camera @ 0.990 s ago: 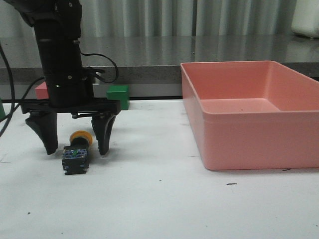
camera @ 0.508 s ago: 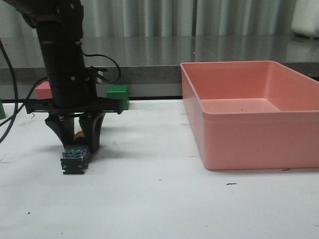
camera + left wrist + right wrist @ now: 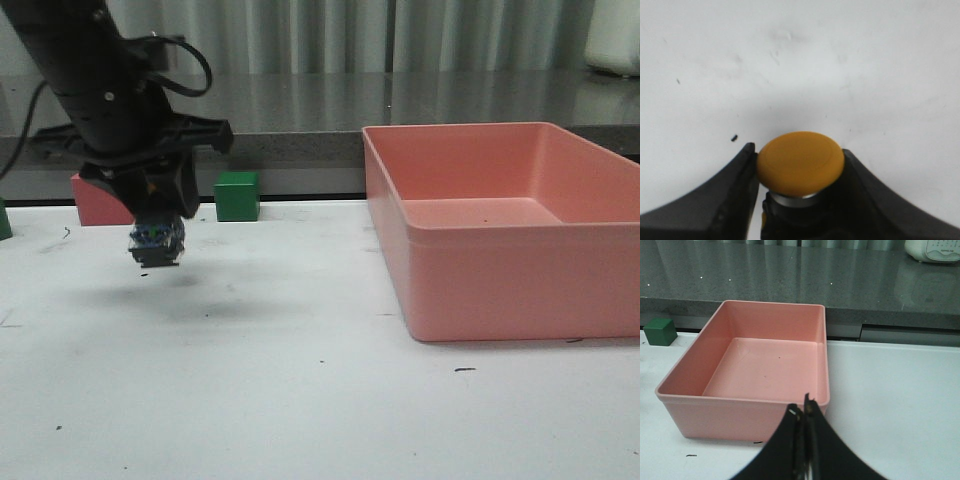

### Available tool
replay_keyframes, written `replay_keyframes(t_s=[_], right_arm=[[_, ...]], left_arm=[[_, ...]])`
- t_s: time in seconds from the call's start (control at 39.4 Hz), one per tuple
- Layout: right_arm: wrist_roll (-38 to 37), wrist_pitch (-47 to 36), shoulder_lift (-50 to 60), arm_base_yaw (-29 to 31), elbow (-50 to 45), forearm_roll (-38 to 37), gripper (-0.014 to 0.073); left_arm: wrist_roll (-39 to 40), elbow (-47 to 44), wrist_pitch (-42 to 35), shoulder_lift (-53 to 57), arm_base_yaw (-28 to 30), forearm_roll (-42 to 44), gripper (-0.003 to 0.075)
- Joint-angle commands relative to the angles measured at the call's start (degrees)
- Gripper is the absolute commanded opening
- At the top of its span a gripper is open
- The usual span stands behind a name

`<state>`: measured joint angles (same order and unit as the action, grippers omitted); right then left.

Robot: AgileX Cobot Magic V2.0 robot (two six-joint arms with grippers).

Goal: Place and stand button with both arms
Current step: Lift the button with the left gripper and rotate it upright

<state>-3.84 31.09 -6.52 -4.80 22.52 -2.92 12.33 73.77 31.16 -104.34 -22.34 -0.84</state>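
Observation:
The button's clear base [image 3: 156,238] faces back toward me while my left gripper points down. Next, I tilt the gripper level and stand the button's base on the white table [image 3: 115,327].
My left gripper [image 3: 157,215] is shut on the button [image 3: 156,243] and holds it above the white table at the left. In the front view only the button's clear bluish base block shows below the black fingers. In the left wrist view the yellow cap [image 3: 800,162] with its pale collar sits between the two fingers [image 3: 730,195], and the left gripper [image 3: 799,172] grips its black body. My right gripper [image 3: 803,412] shows only in the right wrist view, shut and empty, near the pink bin.
A large pink bin [image 3: 505,255] stands at the right and also shows in the right wrist view [image 3: 747,407]. A green cube [image 3: 237,195] and a pink cube [image 3: 95,203] sit at the table's back left. The green cube also shows in the right wrist view [image 3: 660,331].
My left gripper has closed on the button where it lay on the table and lifted it clear of the surface, tilting as it rose.

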Motion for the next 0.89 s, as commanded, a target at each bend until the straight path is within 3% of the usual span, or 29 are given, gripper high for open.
replay_keyframes(t_s=[0.0, 0.3, 0.43, 0.51, 0.71, 0.86], right_arm=[[0.5, -4.5, -0.6, 0.1, 1.5, -1.0, -0.0068], [0.5, -4.5, -0.6, 0.1, 1.5, -1.0, -0.0068], [0.5, -4.5, -0.6, 0.1, 1.5, -1.0, -0.0068], [0.5, -4.5, -0.6, 0.1, 1.5, -1.0, -0.0068], [0.5, -4.5, -0.6, 0.1, 1.5, -1.0, -0.0068], [0.5, -4.5, -0.6, 0.1, 1.5, -1.0, -0.0068]], left_arm=[[-0.1, -7.2, -15.7, 9.2, -0.2, 1.9, 0.0117], [-0.2, -30.4, -52.9, 21.0, -0.2, 11.0, 0.0117], [-0.2, -35.8, -63.5, 21.5, -0.2, 11.0, 0.0117], [-0.2, -37.4, -67.3, 20.9, -0.2, 11.0, 0.0117], [-0.3, -38.2, -67.4, 19.0, 0.1, 11.0, 0.0117], [-4.4, -38.3, -70.8, 15.1, 0.2, 11.0, 0.0117]])
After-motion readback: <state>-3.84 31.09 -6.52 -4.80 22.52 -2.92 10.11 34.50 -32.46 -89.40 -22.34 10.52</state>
